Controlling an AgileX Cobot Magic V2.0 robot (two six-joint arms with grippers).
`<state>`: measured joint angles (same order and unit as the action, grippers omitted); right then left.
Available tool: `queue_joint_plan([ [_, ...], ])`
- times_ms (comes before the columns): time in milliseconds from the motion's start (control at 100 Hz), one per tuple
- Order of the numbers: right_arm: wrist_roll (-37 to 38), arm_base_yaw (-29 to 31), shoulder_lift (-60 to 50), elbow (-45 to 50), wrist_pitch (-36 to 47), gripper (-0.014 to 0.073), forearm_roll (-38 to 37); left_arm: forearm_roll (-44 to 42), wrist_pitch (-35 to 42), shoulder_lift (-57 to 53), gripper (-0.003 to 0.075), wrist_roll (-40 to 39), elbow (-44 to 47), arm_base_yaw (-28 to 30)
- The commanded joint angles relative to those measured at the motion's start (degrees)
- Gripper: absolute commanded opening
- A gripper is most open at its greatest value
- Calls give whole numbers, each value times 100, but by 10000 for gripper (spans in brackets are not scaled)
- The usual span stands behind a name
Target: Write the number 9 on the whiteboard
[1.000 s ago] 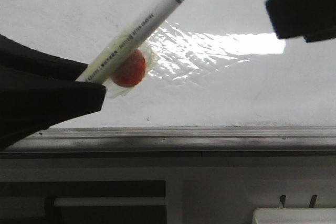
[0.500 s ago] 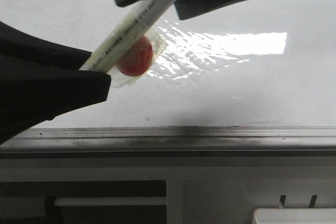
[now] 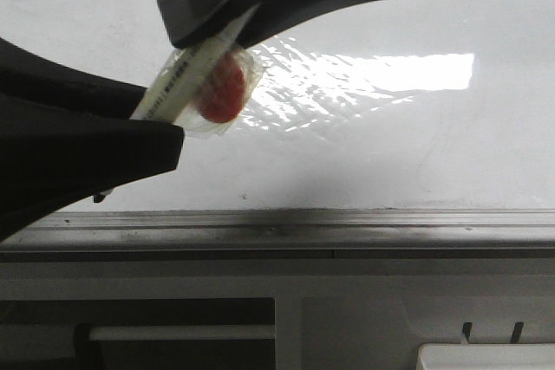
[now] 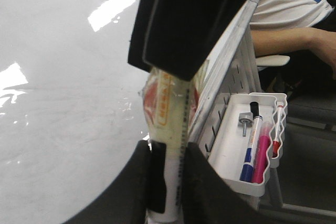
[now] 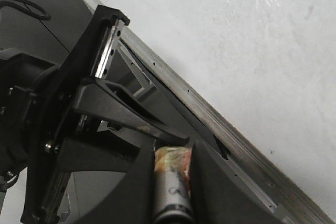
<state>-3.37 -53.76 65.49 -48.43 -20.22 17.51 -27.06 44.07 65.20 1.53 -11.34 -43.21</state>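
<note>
I can see both grippers closed on the marker pen [image 3: 178, 81]. My left gripper should open and move away from the marker pen's lower end before my right gripper writes on the whiteboard [image 3: 277, 127].
My left gripper [image 3: 153, 119] is shut on the lower end of a white marker pen [image 3: 184, 75], held slanted over the whiteboard [image 3: 390, 145]. A red disc [image 3: 222, 91] is taped to the pen under clear tape. My right gripper [image 3: 224, 32] has come down over the pen's upper end and is shut on it, hiding the dark back end. The left wrist view shows the pen [image 4: 170, 119] between my left gripper's [image 4: 170, 156] fingers. The right wrist view shows it [image 5: 172, 182] filling the gap in my right gripper [image 5: 173, 156]. No number 9 shows on the board.
A grey metal rail [image 3: 347, 227] runs along the board's near edge. Below it is beige furniture with dark slots [image 3: 173, 327]. A white tray [image 4: 231, 150] holding a blue marker [image 4: 249, 145] and a pink one hangs beside the board. A person's arm [image 4: 294, 40] is behind it.
My right gripper moved in from the upper right, down and left over the pen's back end, and closed on it. The left gripper and pen have barely moved.
</note>
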Motion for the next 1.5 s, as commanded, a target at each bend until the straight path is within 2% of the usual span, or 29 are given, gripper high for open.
queue_joint_plan([
  [0,-52,-5,-87,-161,203,-75,42,628,538,-97,29,-96,-156,-21],
  [180,-52,-5,-110,-161,292,-75,-4,642,538,-97,277,-96,-156,-21],
  [230,-52,6,-153,-161,309,-75,-17,667,542,-141,309,-96,-156,-21],
  [350,-52,183,-302,-161,393,-75,-48,787,542,-442,302,-106,-108,-21],
  [550,-29,804,-451,-362,513,-67,-48,1673,361,-1147,302,-106,-36,-21],
  [720,-29,1180,-387,-830,460,-67,-48,1682,317,-1382,302,-106,-36,-21],
  [1100,61,2225,150,-1775,-455,-67,-48,1682,211,-1357,302,-250,-36,-21],
  [1340,51,2253,634,-1815,101,-67,-48,1682,201,-1357,302,-422,-36,-21],
  [1490,-58,1873,1098,-1985,-232,-69,-48,1671,201,-1357,302,-446,-36,-21],
])
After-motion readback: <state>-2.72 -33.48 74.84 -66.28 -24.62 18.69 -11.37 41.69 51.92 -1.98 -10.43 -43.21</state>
